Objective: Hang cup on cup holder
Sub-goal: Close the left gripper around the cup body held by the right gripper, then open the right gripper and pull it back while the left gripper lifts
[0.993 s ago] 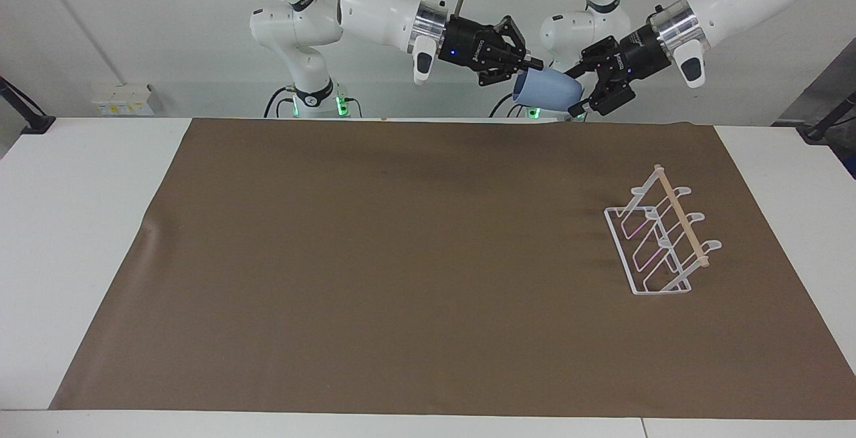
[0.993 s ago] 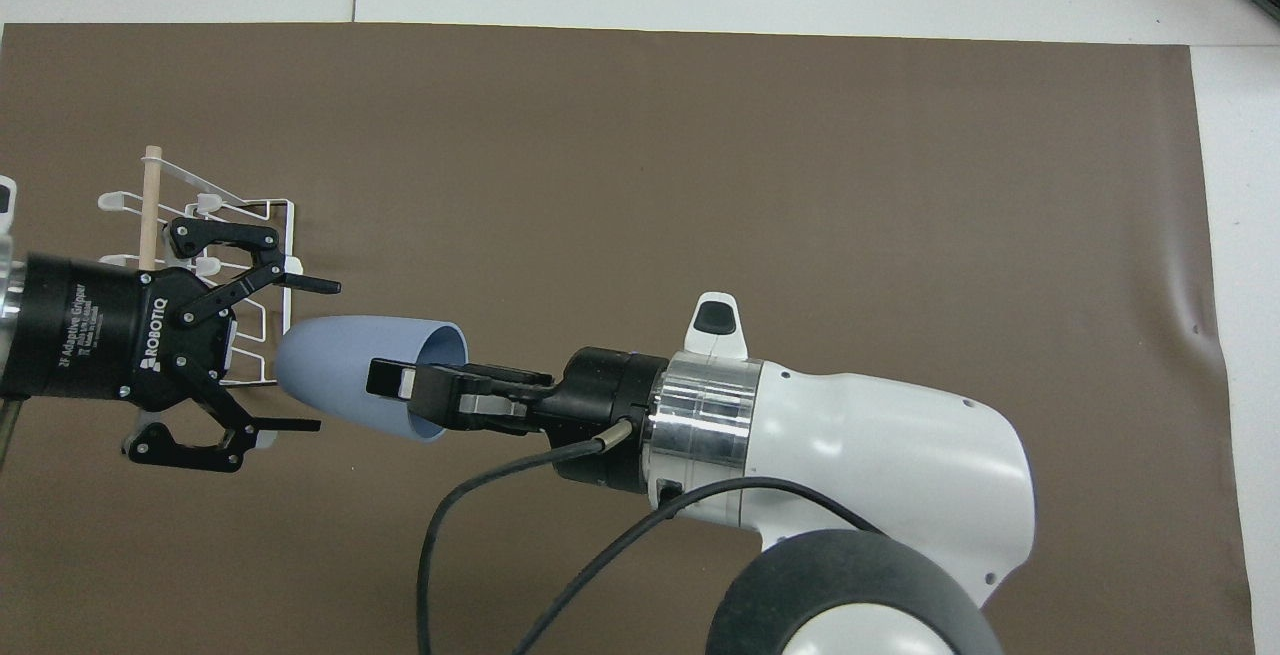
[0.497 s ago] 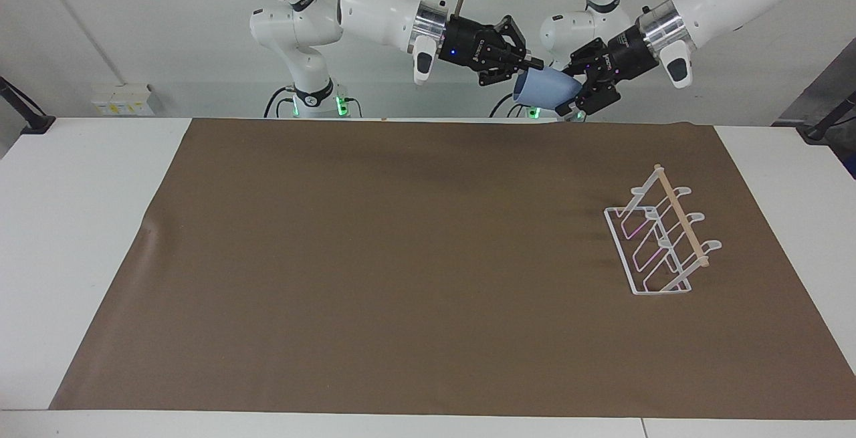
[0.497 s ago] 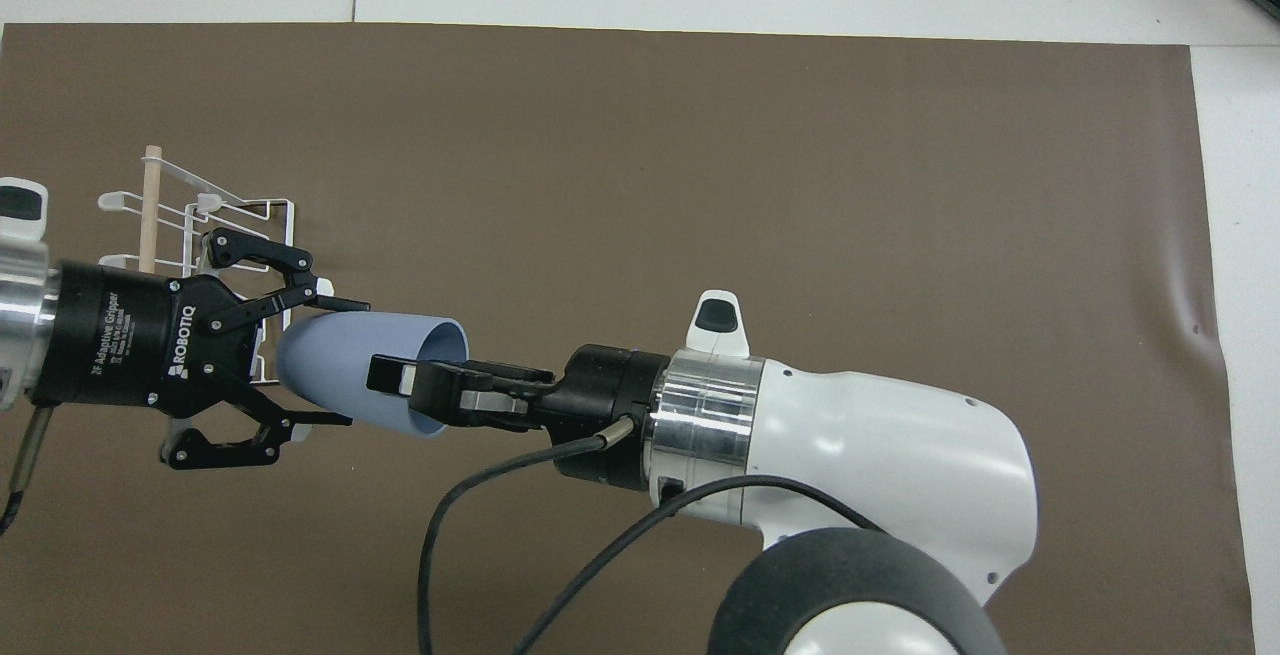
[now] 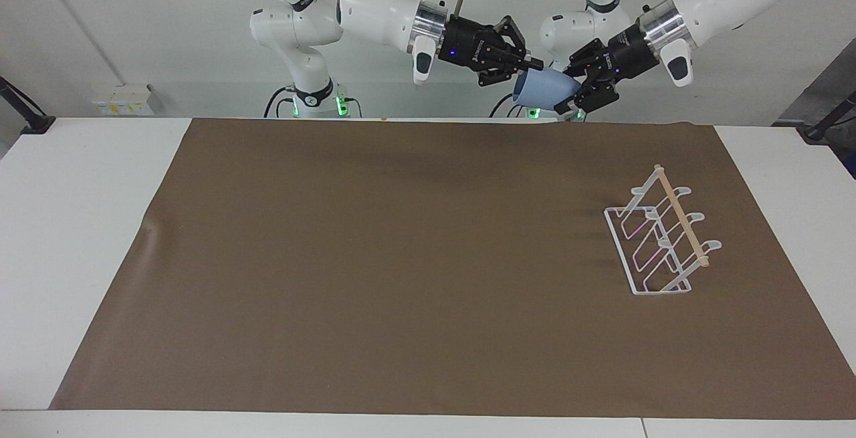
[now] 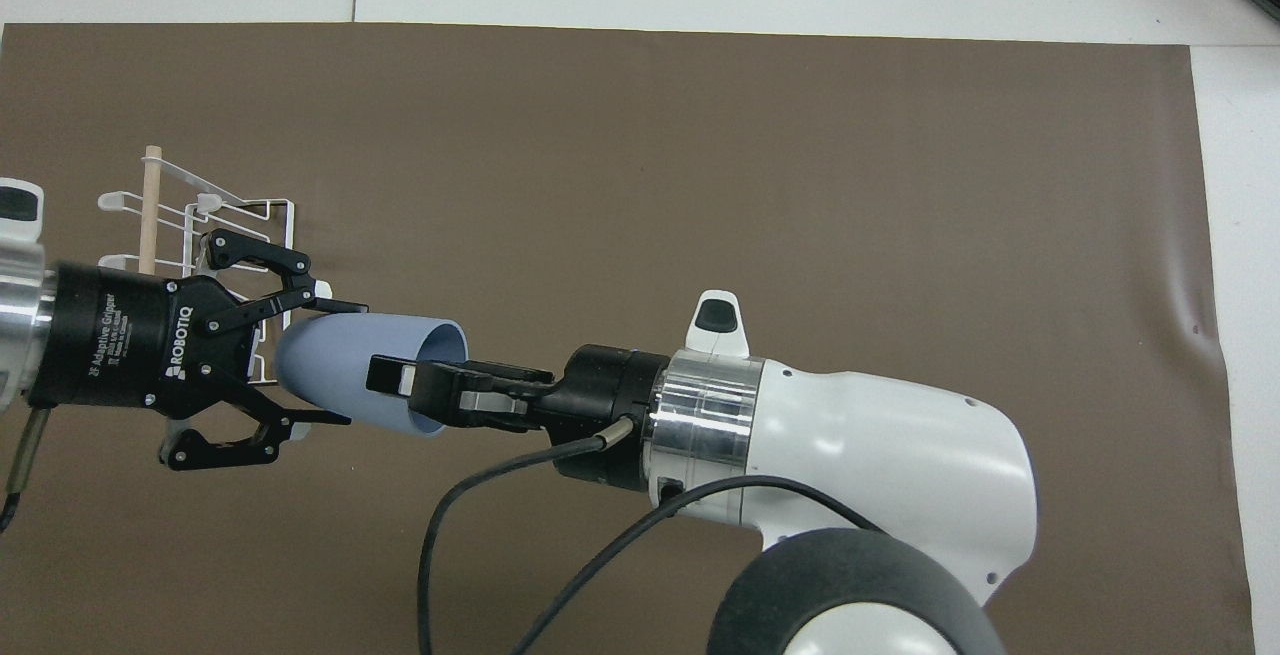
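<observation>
The cup (image 6: 369,369) holder's wire arm slopes up to a white tip (image 6: 209,203), so I expect the cup to sit at a tilt when I slide its opening over the arm.
The light-blue cup (image 5: 545,88) hangs in the air, lying on its side, above the mat, well in from the edge nearest the robots. My right gripper (image 5: 528,70) is shut on its rim; in the overhead view (image 6: 395,380) one finger shows at the cup's (image 6: 340,365) mouth. My left gripper (image 5: 568,90) is closed on the cup, its fingers astride the cup's closed end and against its wall, as the overhead view (image 6: 338,363) also shows. The white wire cup holder (image 5: 662,237) with its wooden rod stands on the mat toward the left arm's end, partly hidden under the left gripper in the overhead view (image 6: 150,205).
A brown mat (image 5: 401,257) covers most of the white table (image 5: 80,224). The right arm's cable (image 6: 480,495) loops below its wrist.
My left gripper has moved in toward the cup, and its fingers now grip the closed end. The right gripper and the cup have stayed still.
</observation>
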### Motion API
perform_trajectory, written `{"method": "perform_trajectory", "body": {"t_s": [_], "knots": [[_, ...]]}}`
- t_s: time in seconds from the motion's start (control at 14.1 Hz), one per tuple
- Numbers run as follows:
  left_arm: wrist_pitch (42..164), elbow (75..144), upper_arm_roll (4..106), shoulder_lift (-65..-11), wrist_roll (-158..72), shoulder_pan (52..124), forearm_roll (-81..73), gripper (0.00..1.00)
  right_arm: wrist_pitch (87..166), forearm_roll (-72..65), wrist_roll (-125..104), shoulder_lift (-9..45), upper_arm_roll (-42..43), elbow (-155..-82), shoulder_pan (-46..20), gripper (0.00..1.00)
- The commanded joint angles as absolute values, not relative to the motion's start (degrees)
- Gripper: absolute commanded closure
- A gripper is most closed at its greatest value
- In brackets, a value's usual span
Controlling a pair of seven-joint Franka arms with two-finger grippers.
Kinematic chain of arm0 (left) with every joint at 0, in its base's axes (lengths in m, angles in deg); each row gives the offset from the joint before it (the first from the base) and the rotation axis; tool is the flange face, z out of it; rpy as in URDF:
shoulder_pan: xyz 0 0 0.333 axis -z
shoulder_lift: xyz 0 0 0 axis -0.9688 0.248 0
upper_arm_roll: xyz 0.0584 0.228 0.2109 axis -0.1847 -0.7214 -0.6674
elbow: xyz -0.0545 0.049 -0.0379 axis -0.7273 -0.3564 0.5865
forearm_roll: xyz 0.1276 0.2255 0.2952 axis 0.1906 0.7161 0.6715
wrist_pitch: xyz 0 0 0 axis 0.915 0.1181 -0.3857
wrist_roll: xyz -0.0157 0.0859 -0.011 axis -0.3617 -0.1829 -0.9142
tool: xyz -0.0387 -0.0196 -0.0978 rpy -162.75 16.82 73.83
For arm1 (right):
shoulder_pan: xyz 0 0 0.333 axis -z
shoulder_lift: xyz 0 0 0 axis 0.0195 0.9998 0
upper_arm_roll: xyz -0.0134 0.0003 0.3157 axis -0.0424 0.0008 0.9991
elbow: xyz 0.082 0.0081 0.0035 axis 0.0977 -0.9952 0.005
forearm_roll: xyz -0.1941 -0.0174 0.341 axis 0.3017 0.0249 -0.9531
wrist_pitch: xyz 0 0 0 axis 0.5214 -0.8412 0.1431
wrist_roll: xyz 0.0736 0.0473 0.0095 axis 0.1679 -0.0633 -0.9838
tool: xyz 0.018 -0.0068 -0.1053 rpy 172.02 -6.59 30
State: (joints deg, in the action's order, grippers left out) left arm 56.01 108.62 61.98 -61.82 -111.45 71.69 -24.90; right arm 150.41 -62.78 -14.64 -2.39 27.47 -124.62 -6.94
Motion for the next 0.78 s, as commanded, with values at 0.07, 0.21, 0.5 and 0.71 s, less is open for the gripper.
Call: {"method": "perform_trajectory", "body": {"t_s": [0.07,0.21,0.5,0.71], "knots": [[56.9,110.4,61.5,-63.7,-112.1,71.9,-24.3,1.0,151.4,-63.1,-12.7,-2.0,27.9,-123.8,-6.8,0.81],[56.9,110.4,61.3,-63.7,-111.9,71.8,-24.2,1.0,151.5,-63.1,-12.4,-2.0,28.0,-123.8,-6.8,0.18],[57.0,110.2,61.1,-63.6,-111.6,71.6,-20.6,1.0,152.5,-63.1,-12.0,-2.0,28.0,-123.9,-6.8,0.0],[57.5,110.1,61.2,-63.6,-109.6,71.7,-13.5,1.0,152.6,-63.0,-12.3,-1.9,27.9,-123.8,-6.8,0.0]]}}
